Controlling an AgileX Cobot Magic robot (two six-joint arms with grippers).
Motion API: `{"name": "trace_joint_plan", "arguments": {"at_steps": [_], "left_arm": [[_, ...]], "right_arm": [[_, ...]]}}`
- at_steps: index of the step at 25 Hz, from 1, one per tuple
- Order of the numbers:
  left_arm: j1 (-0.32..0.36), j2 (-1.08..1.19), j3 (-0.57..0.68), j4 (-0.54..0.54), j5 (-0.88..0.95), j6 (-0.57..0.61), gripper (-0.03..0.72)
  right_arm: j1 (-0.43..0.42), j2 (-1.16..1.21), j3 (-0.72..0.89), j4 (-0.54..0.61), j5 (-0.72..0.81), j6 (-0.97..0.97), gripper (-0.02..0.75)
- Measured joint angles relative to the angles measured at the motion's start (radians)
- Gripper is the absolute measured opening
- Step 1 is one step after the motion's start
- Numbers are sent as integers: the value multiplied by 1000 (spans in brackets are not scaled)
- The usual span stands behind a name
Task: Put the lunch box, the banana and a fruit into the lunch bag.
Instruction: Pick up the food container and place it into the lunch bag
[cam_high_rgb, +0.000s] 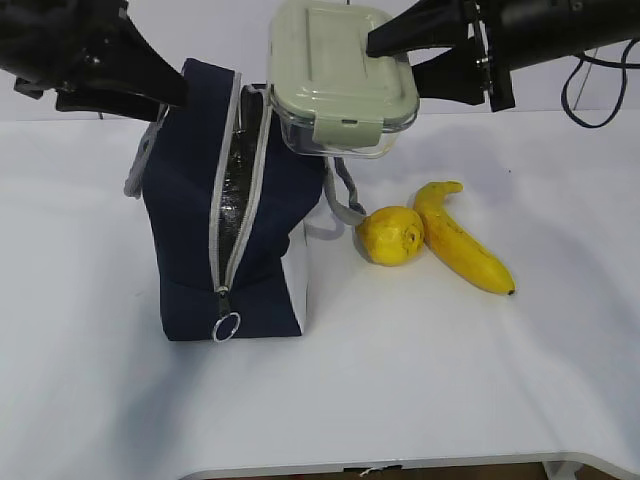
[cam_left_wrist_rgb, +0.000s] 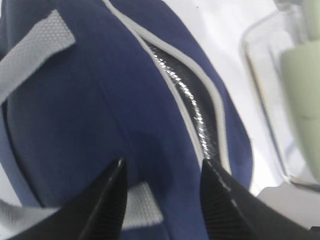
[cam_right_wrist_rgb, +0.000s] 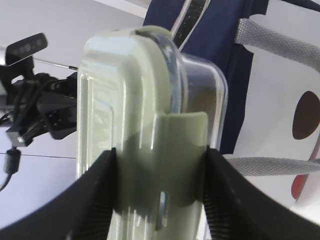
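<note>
I expect the lunch bag's narrow opening (cam_high_rgb: 238, 180) to open wide when I pull the lunch bag's top fabric, because the zipper is undone down to the ring pull (cam_high_rgb: 226, 325).
The navy lunch bag (cam_high_rgb: 185, 220) stands left of centre, its zipper open and silver lining showing. My right gripper (cam_high_rgb: 395, 62) is shut on the lunch box (cam_high_rgb: 335, 70) and holds it in the air over the bag's right top edge. In the right wrist view the gripper (cam_right_wrist_rgb: 159, 170) clamps the box (cam_right_wrist_rgb: 135, 100) across its green lid clip, with the bag (cam_right_wrist_rgb: 220, 30) beyond. My left gripper (cam_high_rgb: 175, 95) is at the bag's upper left. In the left wrist view its jaws (cam_left_wrist_rgb: 162, 172) stand apart over the blue fabric (cam_left_wrist_rgb: 100, 110). The round yellow fruit (cam_high_rgb: 390, 236) and the banana (cam_high_rgb: 460, 240) lie side by side to the right.
The ring zipper pull (cam_high_rgb: 226, 327) hangs at the bag's front bottom. Grey handles (cam_high_rgb: 340, 205) droop on both sides. The white table (cam_high_rgb: 400, 380) has its front edge near the bottom of the exterior view. A black cable (cam_high_rgb: 590, 95) hangs at the back right.
</note>
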Motion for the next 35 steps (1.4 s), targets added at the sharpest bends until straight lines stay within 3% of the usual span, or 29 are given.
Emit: {"name": "trace_joint_plan", "arguments": {"at_steps": [7, 12, 14, 21, 35], "left_arm": [[-16, 100, -23, 1, -6, 0, 323], [-16, 108, -24, 2, 19, 0, 55], [-16, 108, -30, 5, 40, 0, 13], [-16, 100, -32, 9, 71, 0, 2], [-25, -10, -32, 9, 97, 7, 1]], "right_arm": [[3, 0, 0, 0, 0, 0, 400], [29, 0, 0, 0, 0, 0, 400], [52, 0, 0, 3, 0, 0, 400], [124, 33, -9, 30, -24, -11, 400], [128, 263, -11, 65, -112, -15, 400]]}}
